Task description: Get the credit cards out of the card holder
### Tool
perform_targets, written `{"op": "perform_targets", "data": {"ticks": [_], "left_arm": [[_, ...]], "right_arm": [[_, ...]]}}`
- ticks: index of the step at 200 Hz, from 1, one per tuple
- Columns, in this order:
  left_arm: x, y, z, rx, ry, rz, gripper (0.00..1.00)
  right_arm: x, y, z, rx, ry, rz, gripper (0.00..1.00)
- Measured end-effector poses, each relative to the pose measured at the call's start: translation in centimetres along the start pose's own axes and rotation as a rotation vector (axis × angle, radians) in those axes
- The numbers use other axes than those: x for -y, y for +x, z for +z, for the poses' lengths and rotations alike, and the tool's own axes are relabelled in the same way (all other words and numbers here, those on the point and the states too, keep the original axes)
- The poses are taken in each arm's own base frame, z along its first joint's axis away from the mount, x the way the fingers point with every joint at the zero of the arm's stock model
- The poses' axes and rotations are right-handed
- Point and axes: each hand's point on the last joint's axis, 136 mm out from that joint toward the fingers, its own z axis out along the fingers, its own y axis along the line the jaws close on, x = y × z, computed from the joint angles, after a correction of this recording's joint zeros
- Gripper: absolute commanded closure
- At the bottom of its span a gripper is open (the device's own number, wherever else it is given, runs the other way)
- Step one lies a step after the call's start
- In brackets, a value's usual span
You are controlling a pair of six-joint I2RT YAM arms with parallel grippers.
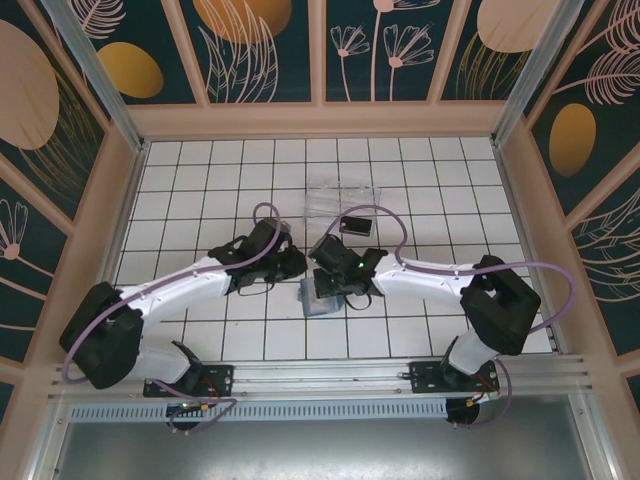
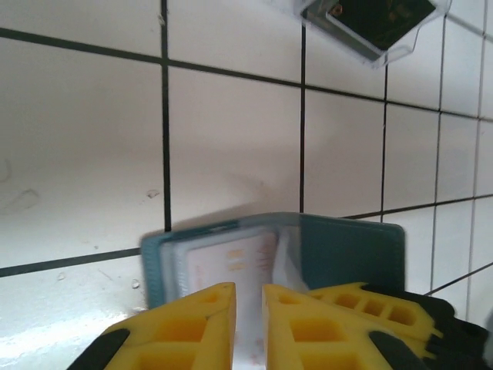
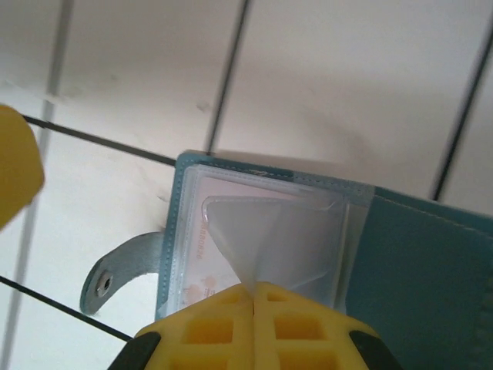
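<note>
The pale card is under the clear sleeve (image 3: 269, 233), so my right gripper should fold the sleeve out of the way and grab the card's edge while my left gripper keeps the holder (image 3: 167, 245) steady.
The teal card holder (image 1: 318, 297) lies open on the tiles between both grippers. A pale card (image 3: 194, 250) with pinkish print sits inside its clear sleeves (image 2: 231, 258). My right gripper (image 3: 254, 291) is shut on one clear sleeve (image 3: 269, 239) and pulls it up into a peak. My left gripper (image 2: 248, 297) hovers above and to the left of the card holder, jaws nearly together with nothing in the narrow gap. A black card (image 1: 353, 224) lies at the clear tray, apart from the holder (image 3: 416, 262).
The clear plastic tray (image 1: 345, 195) stands just beyond the grippers, with the dark card (image 2: 370, 19) at its edge. The holder's snap strap (image 3: 115, 274) sticks out to the side. Wooden walls (image 1: 130, 180) ring the white tiled floor (image 1: 450, 180).
</note>
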Motion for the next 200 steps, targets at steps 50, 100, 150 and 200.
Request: {"op": "perform_targets", "data": {"ticks": [50,100,150,200], "left_arm": [[0.3,-0.6,-1.2,0.011,0.039,-0.047,0.85],[-0.1,1.2,0.6,-0.047,0.03,-0.088,0.89],[-2.4,3.8,3.0,-0.109,-0.031,-0.133,0.89],[-3.7,4.8,4.2,-0.127,-0.055,-0.143,0.9]], "right_arm": [[-2.4,-1.7,0.7,0.059,-0.208,0.111,0.99],[0.0,-0.1,2.3,0.048,-0.299,0.237,0.98],[1.2,0.6,2.3,0.058,-0.384,0.308,0.96],[1.4,0.6,1.8,0.056,-0.378,0.312,0.84]]}}
